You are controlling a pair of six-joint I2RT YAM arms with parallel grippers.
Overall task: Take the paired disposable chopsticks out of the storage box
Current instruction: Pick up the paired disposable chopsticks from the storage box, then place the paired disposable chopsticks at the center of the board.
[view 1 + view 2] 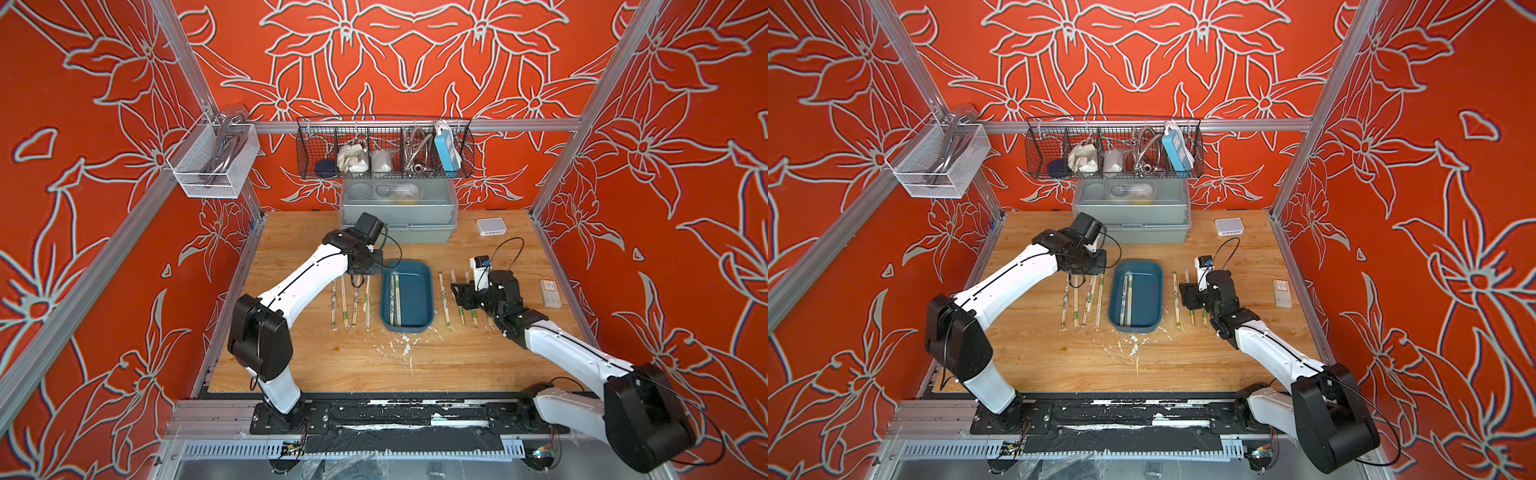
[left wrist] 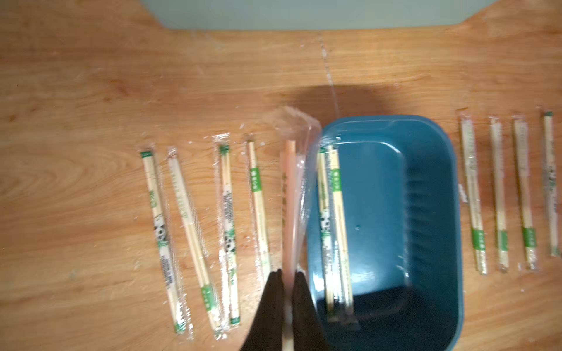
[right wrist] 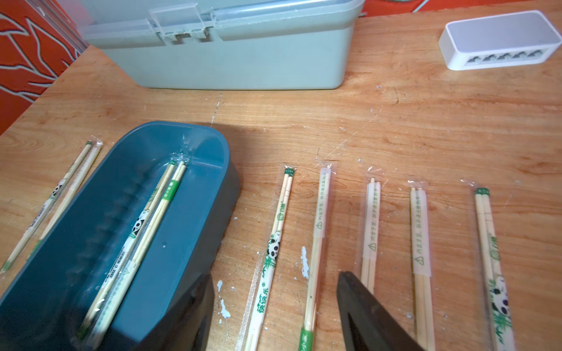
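The held pair is parallel to the nearby row, so my left gripper should keep going past that row and let go on the open wood beside its outermost pair.
The storage box is a dark blue tray in mid-table. Two paired disposable chopsticks lie along its left side. My left gripper is shut on one wrapped pair, which hangs just outside the box's left wall. To the left of the box several pairs lie in a row on the table. Another row lies on the right. My right gripper stands open low over that row, with nothing held.
A grey-green lidded box stands behind the tray under a black wire basket. A small white device sits at the back right and a small pale box lies near the right edge. White flecks dot the wood.
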